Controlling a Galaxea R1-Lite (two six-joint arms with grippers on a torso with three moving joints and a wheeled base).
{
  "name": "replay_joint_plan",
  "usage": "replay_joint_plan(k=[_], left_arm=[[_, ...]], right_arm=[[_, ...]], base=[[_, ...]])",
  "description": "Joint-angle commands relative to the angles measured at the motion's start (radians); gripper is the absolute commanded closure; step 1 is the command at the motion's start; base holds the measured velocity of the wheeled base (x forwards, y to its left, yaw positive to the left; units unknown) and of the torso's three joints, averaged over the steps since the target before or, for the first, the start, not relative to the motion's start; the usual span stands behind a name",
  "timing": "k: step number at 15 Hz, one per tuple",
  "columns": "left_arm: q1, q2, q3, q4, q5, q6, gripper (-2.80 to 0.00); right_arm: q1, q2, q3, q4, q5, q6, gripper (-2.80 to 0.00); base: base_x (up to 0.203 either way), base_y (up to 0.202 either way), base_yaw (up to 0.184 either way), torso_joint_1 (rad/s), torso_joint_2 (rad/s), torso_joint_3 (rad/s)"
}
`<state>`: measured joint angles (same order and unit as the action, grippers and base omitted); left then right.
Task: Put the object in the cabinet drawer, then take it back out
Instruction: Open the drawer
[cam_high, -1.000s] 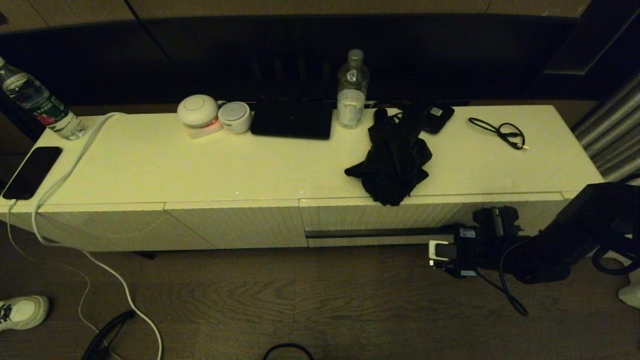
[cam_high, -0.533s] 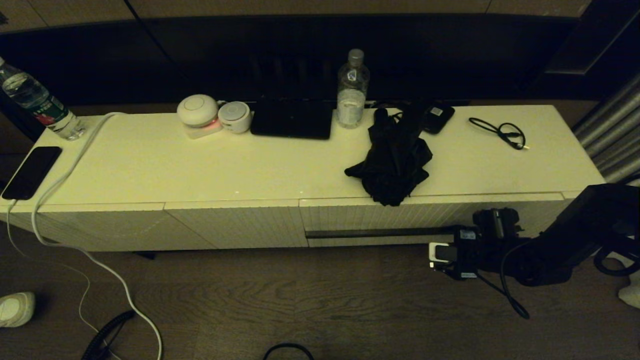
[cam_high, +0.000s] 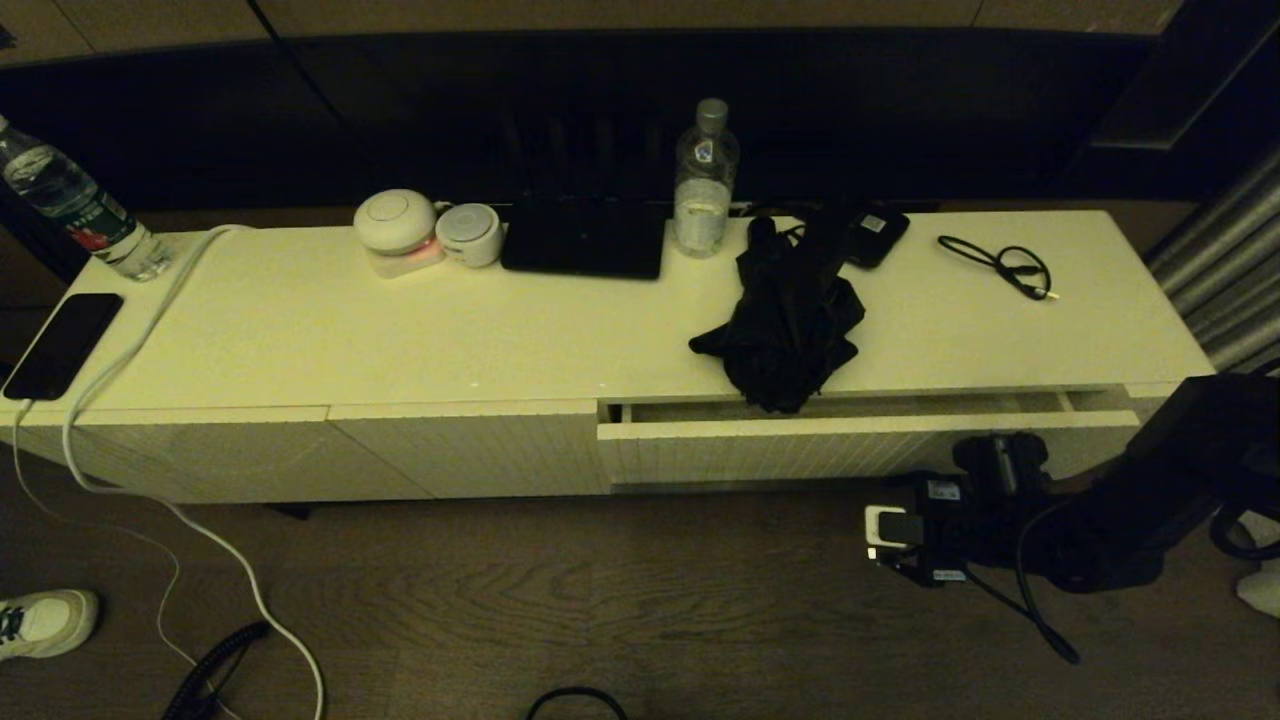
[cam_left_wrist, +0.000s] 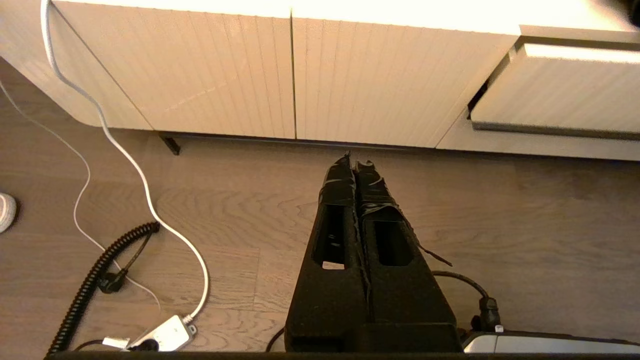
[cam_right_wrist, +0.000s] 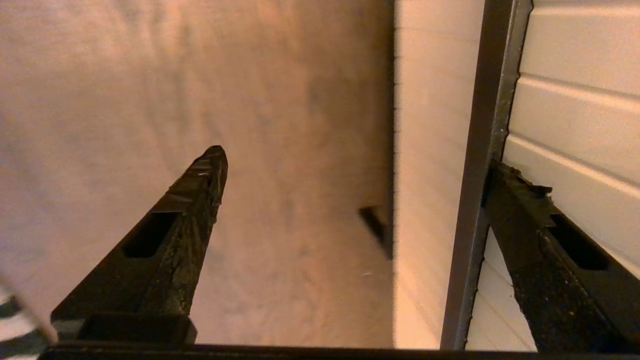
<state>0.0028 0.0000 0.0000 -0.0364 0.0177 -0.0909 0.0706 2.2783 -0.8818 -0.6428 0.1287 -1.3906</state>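
Note:
The cabinet drawer (cam_high: 828, 449) is slightly out, and one finger is at the drawer's dark handle strip (cam_right_wrist: 478, 159). My right gripper should go on pulling until the drawer is wide open.
The black umbrella (cam_high: 790, 320) lies bunched on the cabinet top, its fabric hanging over the front edge just above the cabinet drawer (cam_high: 800, 450). That drawer stands slightly pulled out, a thin slit of its interior showing. My right gripper (cam_high: 925, 510) is low at the drawer's right end and open. In the right wrist view one finger (cam_right_wrist: 530, 220) sits against the ribbed front, right beside the dark handle strip (cam_right_wrist: 480, 150), and the other finger is over the floor. My left gripper (cam_left_wrist: 352, 161) is shut and empty, high over the floor before the left panels.
On the top stand a water bottle (cam_high: 705, 180), a small black device (cam_high: 875, 235), a thin black cable (cam_high: 1005, 265), a dark tablet (cam_high: 585, 240) and white round gadgets (cam_high: 397, 222). A phone (cam_high: 62, 343) and white cord lie at the left. A shoe (cam_high: 45, 622) and cables are on the floor.
The drawer has slid out a little from shut. My right gripper has drawn back toward me with its front. The umbrella has not moved.

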Motion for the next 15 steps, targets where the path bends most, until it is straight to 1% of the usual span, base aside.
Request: replay_joint_plan(k=[1,6,9,15], left_arm=[[0.0,-0.002,0.0,0.0,0.001,-0.001,0.0],[0.0,-0.002,0.0,0.0,0.001,-0.001,0.0],[0.0,-0.002,0.0,0.0,0.001,-0.001,0.0],[0.0,-0.002,0.0,0.0,0.001,-0.001,0.0]], right_arm=[[0.001,-0.03,0.059,-0.003,0.002,-0.008,-2.8],[0.001,-0.109,0.2,-0.003,0.003,0.005,-2.8],[0.001,-0.146,0.264,-0.009,0.004,0.02,-2.8],[0.003,-0.303,0.376,-0.006,0.006,0.026,-2.8]], base=[[0.0,0.0,0.0,0.0,0.0,0.0],[0.0,0.0,0.0,0.0,0.0,0.0],[0.0,0.0,0.0,0.0,0.0,0.0],[0.0,0.0,0.0,0.0,0.0,0.0]])
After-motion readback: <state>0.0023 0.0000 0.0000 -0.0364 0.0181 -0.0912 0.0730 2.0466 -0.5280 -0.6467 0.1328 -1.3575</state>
